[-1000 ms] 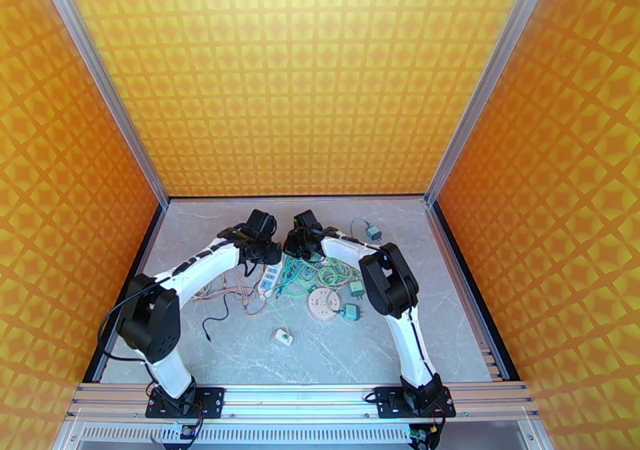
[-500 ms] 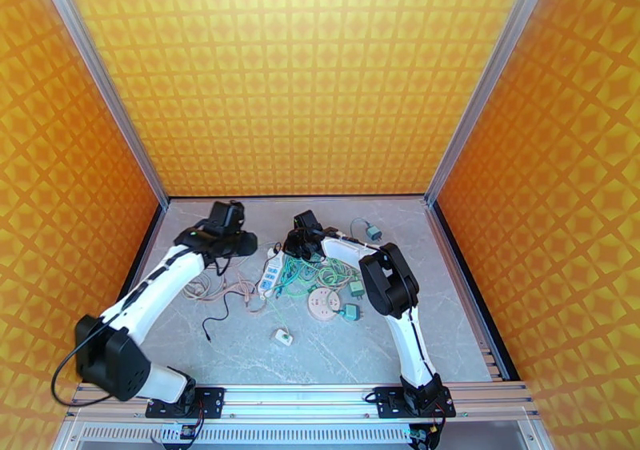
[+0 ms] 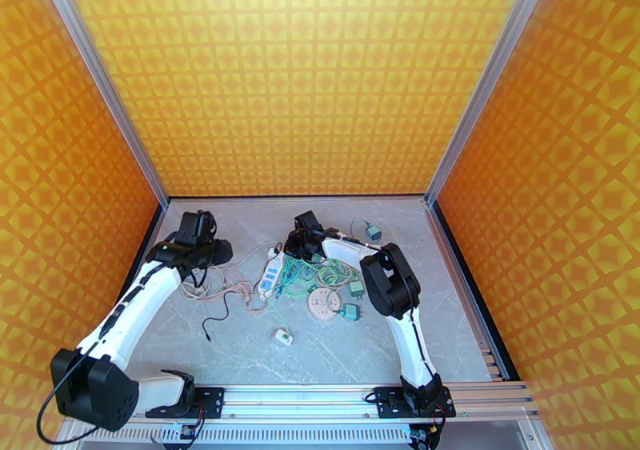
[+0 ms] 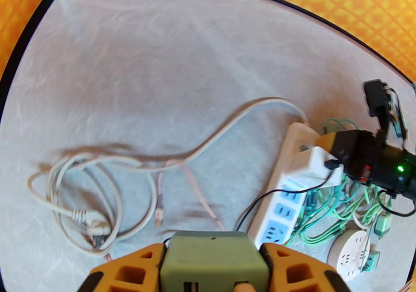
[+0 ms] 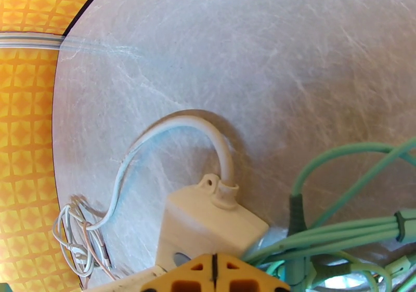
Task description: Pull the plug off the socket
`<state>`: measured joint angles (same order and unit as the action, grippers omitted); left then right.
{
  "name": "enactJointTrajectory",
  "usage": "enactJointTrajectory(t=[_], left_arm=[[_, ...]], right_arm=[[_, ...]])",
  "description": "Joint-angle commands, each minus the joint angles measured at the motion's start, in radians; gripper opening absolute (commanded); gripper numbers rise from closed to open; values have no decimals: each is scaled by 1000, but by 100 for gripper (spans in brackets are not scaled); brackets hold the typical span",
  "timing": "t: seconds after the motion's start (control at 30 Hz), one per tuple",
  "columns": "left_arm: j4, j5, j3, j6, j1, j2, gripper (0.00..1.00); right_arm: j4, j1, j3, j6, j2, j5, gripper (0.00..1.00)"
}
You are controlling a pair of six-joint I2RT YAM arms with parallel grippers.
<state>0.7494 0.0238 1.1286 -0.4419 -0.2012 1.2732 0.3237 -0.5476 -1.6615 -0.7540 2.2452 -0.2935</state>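
Observation:
The grey-green plug is clear of the power strip, so my left gripper should keep carrying it toward the open table near me and let go of it there.
The white socket strip [image 3: 270, 272] with blue outlets [image 4: 283, 210] lies mid-table. Its cord [image 5: 208, 132] curves away to the left. My left gripper [image 3: 198, 242] is well to the left of the strip, and its orange fingers [image 4: 130, 272] are shut on the grey-green plug [image 4: 213, 251]. The plug is clear of the strip, and a thin black wire [image 4: 270, 197] trails across the strip toward it. My right gripper [image 3: 298, 243] is shut, its closed tips [image 5: 213, 272] resting on the strip's far end [image 5: 208, 220].
A tangle of green cables [image 3: 320, 271] lies right of the strip, with a round white socket [image 3: 324, 303] and teal adapters [image 3: 350, 311] beside it. A coiled white cord [image 3: 200, 283] lies under the left arm. A small white plug [image 3: 282, 336] sits nearer me. Orange walls enclose the table.
My left gripper has swung left, away from the strip's far end, taking the plug with it. The right gripper has stayed on the strip.

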Motion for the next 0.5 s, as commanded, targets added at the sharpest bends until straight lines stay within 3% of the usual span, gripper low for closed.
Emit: enactJointTrajectory(t=[0.0,0.23,0.47], left_arm=[[-40,-4,-79,-91,14,-89,33],[-139,-154,-361,-259,13,-318,32],[-144,-227,-605,-404,-7,-500,34]], right_arm=[[176,0,60,10,38,60,0],[173,0,52,10,50,51,0],[178,-1,36,18,60,48,0]])
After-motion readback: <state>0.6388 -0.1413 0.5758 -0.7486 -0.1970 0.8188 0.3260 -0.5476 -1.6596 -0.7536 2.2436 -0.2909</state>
